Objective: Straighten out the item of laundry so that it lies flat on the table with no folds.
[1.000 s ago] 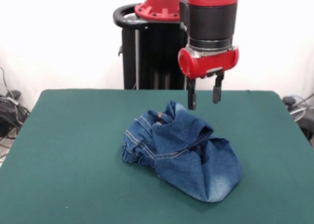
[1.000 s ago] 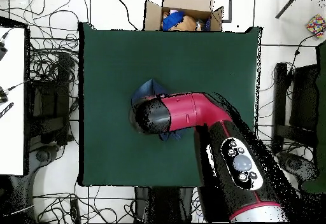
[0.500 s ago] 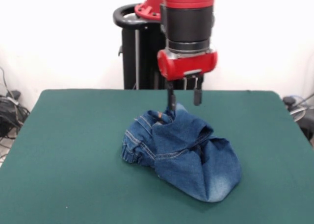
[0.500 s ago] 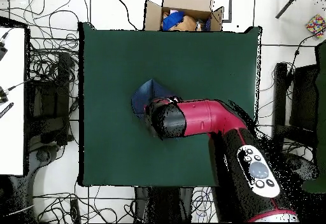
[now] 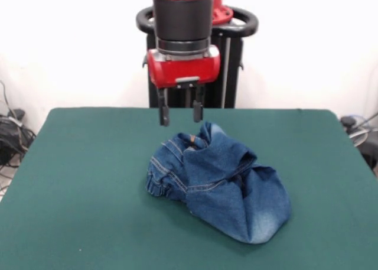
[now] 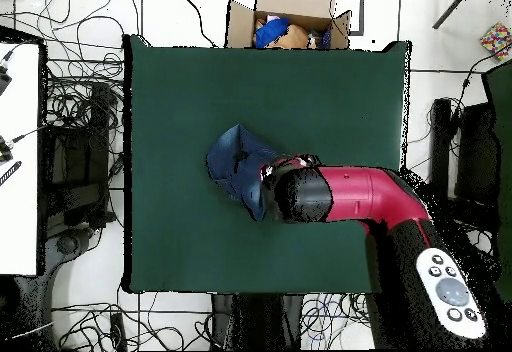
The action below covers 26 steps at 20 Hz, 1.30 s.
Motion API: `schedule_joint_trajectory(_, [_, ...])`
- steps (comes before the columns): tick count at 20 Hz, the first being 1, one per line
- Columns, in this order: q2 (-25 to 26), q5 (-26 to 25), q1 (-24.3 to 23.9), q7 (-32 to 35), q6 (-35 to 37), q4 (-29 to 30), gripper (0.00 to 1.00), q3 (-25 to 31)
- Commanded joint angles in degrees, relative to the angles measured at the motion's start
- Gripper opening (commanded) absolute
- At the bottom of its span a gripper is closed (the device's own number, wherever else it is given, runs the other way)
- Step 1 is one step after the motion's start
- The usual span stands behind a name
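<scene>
My gripper will pull the laundry's raised fold (image 5: 214, 145) over, and I expect a hidden back pocket to show then, because orange stitching (image 5: 192, 139) peeks out beside the fold.
The item of laundry (image 5: 221, 186) is a pair of blue denim jeans, bunched into a crumpled heap with folds near the middle of the green table (image 5: 82, 193). In the overhead view the laundry (image 6: 238, 163) shows left of the arm, partly hidden under it. My gripper (image 5: 179, 114) hangs open above the table, just beyond the heap's far left corner, holding nothing. Its fingers (image 5: 164, 115) are apart from the cloth. Seen from overhead, the red arm covers the gripper.
An open cardboard box (image 6: 290, 23) with coloured things stands beyond the table's top edge in the overhead view. Cables lie on the floor around the table. A white bench (image 6: 18, 158) stands at the left.
My gripper has moved left across the front view, from above the heap's far right side to beyond its far left corner. It stayed open. The jeans have not moved.
</scene>
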Motion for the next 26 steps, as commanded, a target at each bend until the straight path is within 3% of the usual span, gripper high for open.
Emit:
schedule_joint_trajectory(1, [0.6,0.8,-0.2,3.0,4.3,2.5,1.00,-0.7])
schedule_joint_trajectory(12, [3.7,-0.5,0.3,3.3,3.2,-0.3,1.00,-1.0])
schedule_joint_trajectory(18, [9.4,-2.9,0.6,4.0,-1.4,-1.9,1.00,-2.2])
schedule_joint_trajectory(26, [12.5,-3.7,-0.2,2.8,-2.5,-4.4,1.00,-2.2])
